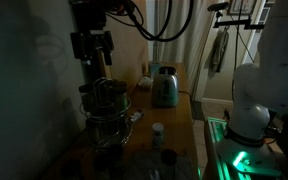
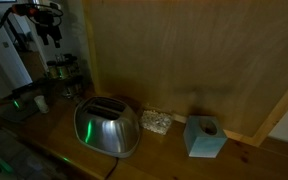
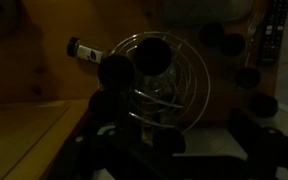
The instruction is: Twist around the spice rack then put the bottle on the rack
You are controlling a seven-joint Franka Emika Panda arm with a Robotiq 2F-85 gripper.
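Observation:
The spice rack's top handle lines up with my gripper's spread fingers. I should turn my gripper so that it straddles the handle before I lower it.
The spice rack is a round silver wire carousel holding small jars, standing on the wooden counter; it also shows beside the toaster in the exterior view. My gripper hangs open just above the rack's top and holds nothing. In the wrist view I look down on the rack, with my gripper a dark shape with its fingers spread either side of it. The bottle, small and pale with a white cap, stands on the counter beside the rack. A pale jar shape lies beyond the rack.
A silver toaster stands behind the bottle. A dark-lidded jar sits nearer the counter's front. A blue tissue box and a small pale packet lie past the toaster. The wall runs close alongside the rack. The scene is very dim.

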